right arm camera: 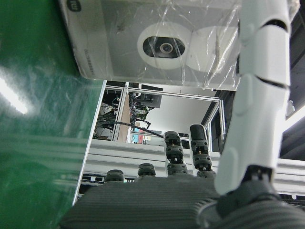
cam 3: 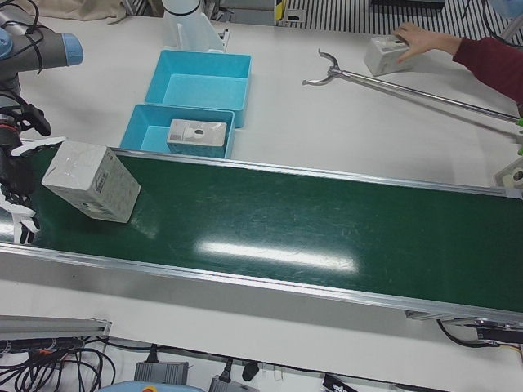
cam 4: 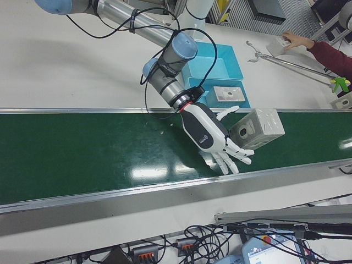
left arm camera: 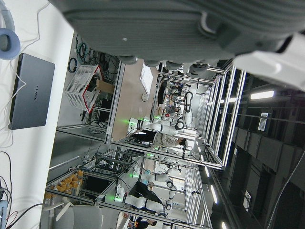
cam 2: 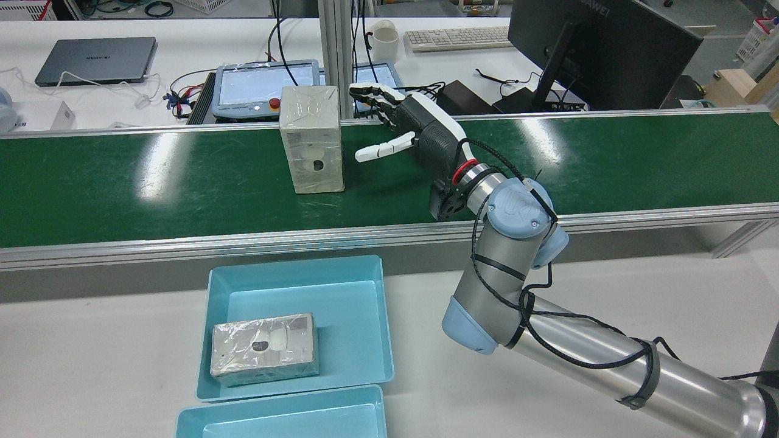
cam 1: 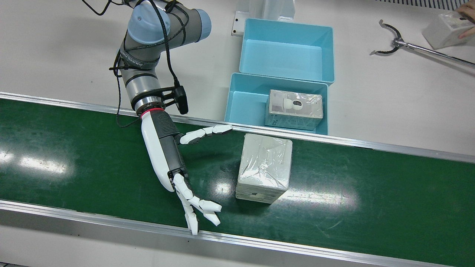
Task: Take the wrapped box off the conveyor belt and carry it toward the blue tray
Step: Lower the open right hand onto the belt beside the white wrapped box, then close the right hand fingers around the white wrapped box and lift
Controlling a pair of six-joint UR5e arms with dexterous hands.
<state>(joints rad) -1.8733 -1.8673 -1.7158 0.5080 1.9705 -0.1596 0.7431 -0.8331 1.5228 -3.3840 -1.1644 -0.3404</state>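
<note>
I expect the upright wrapped box [cam 1: 265,168] to tip onto its side when I put it in the near blue tray, since another wrapped box [cam 1: 294,109] crowds that tray.
The wrapped box [cam 1: 264,167] stands upright on the green conveyor belt [cam 1: 74,159]; it also shows in the rear view [cam 2: 310,139], the right-front view [cam 4: 257,128] and the right hand view [right arm camera: 157,43]. My right hand [cam 1: 163,148] is open over the belt beside the box, fingers spread, palm facing it, not touching; it also shows in the rear view [cam 2: 420,128] and the right-front view [cam 4: 212,132]. The near blue tray [cam 1: 243,100] holds another wrapped box [cam 1: 295,109]. Of my left hand, only the palm [left arm camera: 167,28], fingertips and part of the thumb show, in the left hand view.
A second, empty blue tray [cam 1: 287,50] sits behind the first. A grabber tool [cam 1: 393,40] lies on the table at the far right, near a person's hand holding a box [cam 1: 445,24]. Aluminium rails [cam 1: 111,222] edge the belt.
</note>
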